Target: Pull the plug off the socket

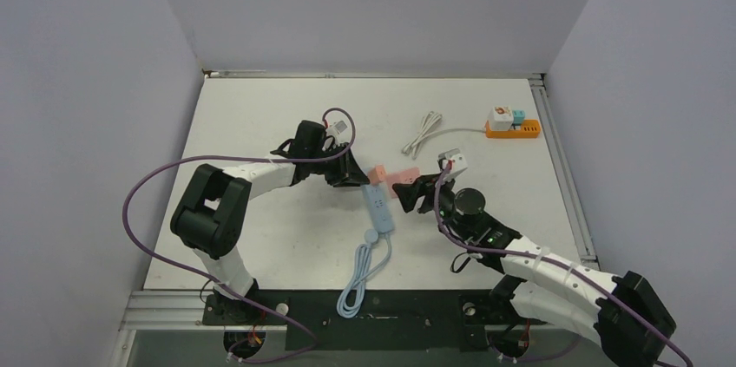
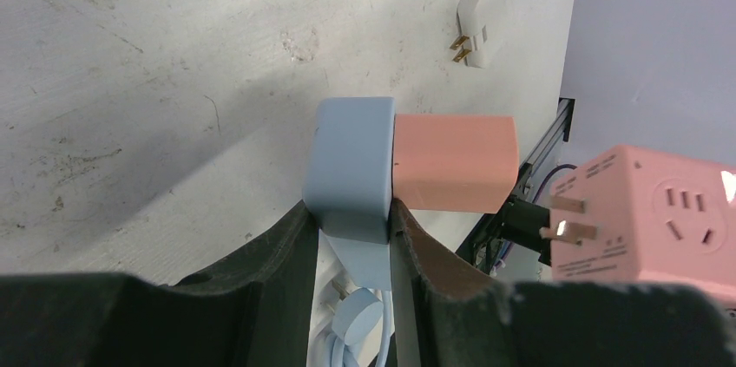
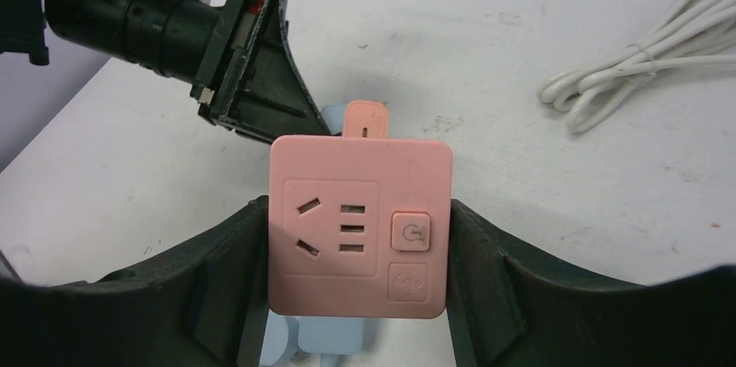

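Observation:
My right gripper is carrying the cube away and should keep doing so until it can let go of it beside the white charger (image 2: 483,22), because the pink cube's metal prongs (image 2: 573,219) hang clear of the pink block.
A blue power strip (image 1: 379,206) lies mid-table, and my left gripper (image 1: 356,178) is shut on its far end. In the left wrist view the fingers (image 2: 291,250) pinch the blue strip (image 2: 351,167), and a pink block (image 2: 456,163) sits against the strip's side. My right gripper (image 1: 415,192) is shut on the plug, a pink cube (image 3: 360,228) with a socket face and a button. The cube (image 2: 660,215) hangs a short gap from the pink block, with its metal prongs (image 2: 568,218) bare in the air.
A white coiled cable (image 1: 423,133) and an orange power strip (image 1: 512,128) with plugs in it lie at the back right. A white charger (image 2: 479,20) lies on the table. The blue strip's coiled cord (image 1: 356,285) reaches the near edge.

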